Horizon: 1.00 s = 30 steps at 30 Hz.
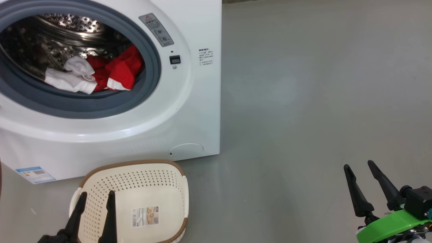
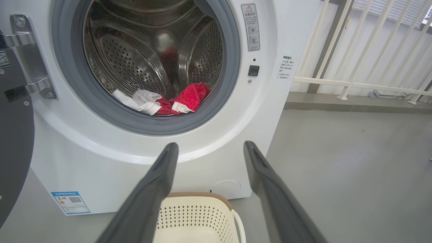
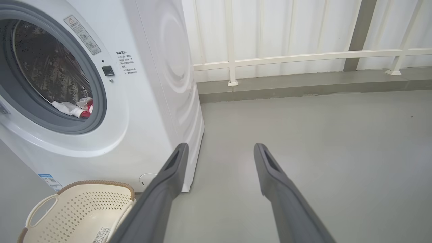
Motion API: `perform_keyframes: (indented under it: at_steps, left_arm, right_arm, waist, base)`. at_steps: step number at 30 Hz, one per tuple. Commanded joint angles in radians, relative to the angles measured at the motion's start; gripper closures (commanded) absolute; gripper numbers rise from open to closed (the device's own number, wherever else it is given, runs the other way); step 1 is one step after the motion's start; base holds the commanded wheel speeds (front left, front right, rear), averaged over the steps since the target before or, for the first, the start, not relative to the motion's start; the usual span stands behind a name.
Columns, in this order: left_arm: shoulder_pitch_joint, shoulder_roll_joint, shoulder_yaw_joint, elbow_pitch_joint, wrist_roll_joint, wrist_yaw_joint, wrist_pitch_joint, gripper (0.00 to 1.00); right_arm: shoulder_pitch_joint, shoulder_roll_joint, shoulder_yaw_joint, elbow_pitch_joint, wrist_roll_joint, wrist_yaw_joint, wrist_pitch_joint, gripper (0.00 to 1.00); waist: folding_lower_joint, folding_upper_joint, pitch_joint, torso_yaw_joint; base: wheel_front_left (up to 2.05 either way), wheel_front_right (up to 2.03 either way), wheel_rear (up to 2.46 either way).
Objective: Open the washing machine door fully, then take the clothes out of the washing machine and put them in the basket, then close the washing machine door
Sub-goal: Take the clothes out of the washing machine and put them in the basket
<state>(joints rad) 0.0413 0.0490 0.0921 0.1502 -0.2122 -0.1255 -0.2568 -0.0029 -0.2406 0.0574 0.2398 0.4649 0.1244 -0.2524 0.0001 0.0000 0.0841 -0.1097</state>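
Observation:
My gripper will pull, and the bright red clothes (image 1: pixel 126 66) should come free alone and leave the white clothes behind, because a darker red fold (image 1: pixel 100 72) lies between them.
The washing machine (image 1: pixel 189 118) stands with its mouth uncovered. The washing machine door (image 2: pixel 13 141) is swung out at the left edge of the left wrist view, hanging on its metal hinge (image 2: pixel 30 60). Red and white clothes (image 1: pixel 101 72) lie at the front of the steel drum, against the grey gasket; they also show in the wrist views (image 2: pixel 168 99) (image 3: pixel 72 108). The cream basket (image 1: pixel 135 180) sits on the floor before the machine, holding nothing but its label. My left gripper (image 1: pixel 97 194) hovers open above the basket's left side. My right gripper (image 1: pixel 358 164) is open over bare floor, far right.
A grey floor (image 1: pixel 303 101) stretches to the right of the machine. Behind it runs a low kerb (image 3: pixel 303 86) with a white railing (image 3: pixel 287 57) along the wall. The open door takes up room to the machine's left.

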Motion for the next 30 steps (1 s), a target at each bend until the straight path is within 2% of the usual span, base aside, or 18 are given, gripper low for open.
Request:
perform_keyframes:
  at_steps: [1,15,30]
  left_arm:
    - [-0.039,0.017,0.029,-0.019,-0.004,-0.005,-0.005,0.00]
    - [-0.054,0.019,0.020,-0.019,-0.037,-0.005,-0.005,0.00]
    - [-0.088,0.018,0.032,0.037,-0.014,-0.005,-0.005,0.00]
  right_arm:
    - [-0.016,-0.015,0.021,-0.026,-0.007,0.006,-0.009,0.00]
    - [-0.022,-0.015,0.023,-0.024,-0.006,0.006,-0.009,0.00]
    - [-0.032,-0.011,0.028,-0.025,-0.004,0.006,-0.009,0.00]
  waist:
    - [0.0000,0.0000,0.001,0.000]
    - [0.0000,0.0000,0.006,0.002]
    - [0.0000,0.0000,0.031,0.002]
  base:
    - [1.17,-1.17,0.00]
    - [1.09,-1.09,0.00]
    - [0.09,-0.09,0.00]
